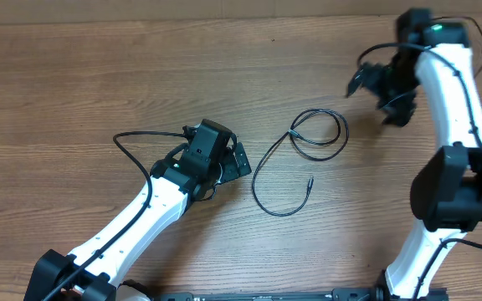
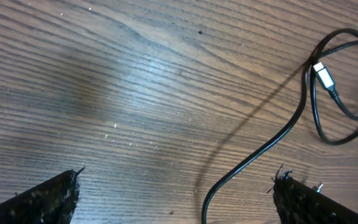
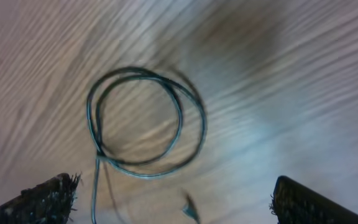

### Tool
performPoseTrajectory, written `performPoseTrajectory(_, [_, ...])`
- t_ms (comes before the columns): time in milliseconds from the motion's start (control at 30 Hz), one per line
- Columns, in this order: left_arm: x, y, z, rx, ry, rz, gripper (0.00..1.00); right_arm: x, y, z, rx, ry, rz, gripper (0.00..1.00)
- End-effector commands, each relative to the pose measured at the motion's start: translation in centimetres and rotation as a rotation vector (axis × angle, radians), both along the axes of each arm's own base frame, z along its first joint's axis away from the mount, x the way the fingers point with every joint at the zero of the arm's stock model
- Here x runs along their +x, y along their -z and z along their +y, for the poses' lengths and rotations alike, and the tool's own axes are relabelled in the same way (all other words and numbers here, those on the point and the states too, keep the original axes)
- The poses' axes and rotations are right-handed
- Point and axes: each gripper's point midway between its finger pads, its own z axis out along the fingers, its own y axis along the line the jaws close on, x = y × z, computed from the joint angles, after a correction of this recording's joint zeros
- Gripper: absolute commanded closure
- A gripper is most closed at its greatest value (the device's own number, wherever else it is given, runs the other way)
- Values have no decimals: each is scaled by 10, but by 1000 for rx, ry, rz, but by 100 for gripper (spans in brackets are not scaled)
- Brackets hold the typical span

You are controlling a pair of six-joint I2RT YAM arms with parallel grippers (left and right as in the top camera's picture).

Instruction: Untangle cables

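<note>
The cable's long curve rises clear of its shadow, so I expect it to move sideways together with the cable's loop when I move the loop.
One thin black cable lies on the wooden table at the middle. Its far end is coiled in a double loop and its near end has a small plug. My left gripper is open and empty just left of the cable's long curve. The left wrist view shows the cable running between the fingertips toward the loop, with a silver plug in it. My right gripper is open and empty, raised to the right of the loop. The right wrist view shows the loop blurred below it.
The wooden table stretches to the left and back. The left arm reaches in from the front left, with its own thicker wire arcing beside it. The right arm stands at the right edge.
</note>
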Motion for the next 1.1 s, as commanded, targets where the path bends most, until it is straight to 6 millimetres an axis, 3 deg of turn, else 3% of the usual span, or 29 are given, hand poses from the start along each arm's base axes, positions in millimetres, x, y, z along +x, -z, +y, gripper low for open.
performPoseTrajectory(0, [0, 0, 2, 14, -6, -8, 1, -18, 34, 26, 12, 142, 106, 0])
performPoseTrajectory(167, [0, 0, 2, 14, -6, -9, 1, -45, 81, 53, -8, 251, 192, 0])
performPoseTrajectory(300, [0, 0, 2, 14, -6, -9, 0, -66, 100, 64, -35, 248, 245, 0])
performPoseTrajectory(500, [0, 0, 2, 14, -6, -9, 0, -83, 131, 74, -46, 236, 244, 2])
performPoseTrajectory(667, [0, 0, 2, 14, -5, -8, 0, -88, 157, 76, -34, 250, 203, 58])
performPoseTrajectory(733, [0, 0, 2, 14, -6, -9, 0, -88, 165, 74, -41, 250, 181, 74])
performPoseTrajectory(800, [0, 0, 2, 14, -6, -8, 0, -85, 170, 69, -60, 252, 150, 96])
performPoseTrajectory(967, [0, 0, 2, 14, -5, -8, 0, -43, 165, 57, -66, 199, -9, 96])
performPoseTrajectory(1067, [0, 0, 2, 14, -5, -8, 0, -13, 150, 35, -106, 187, -96, 96])
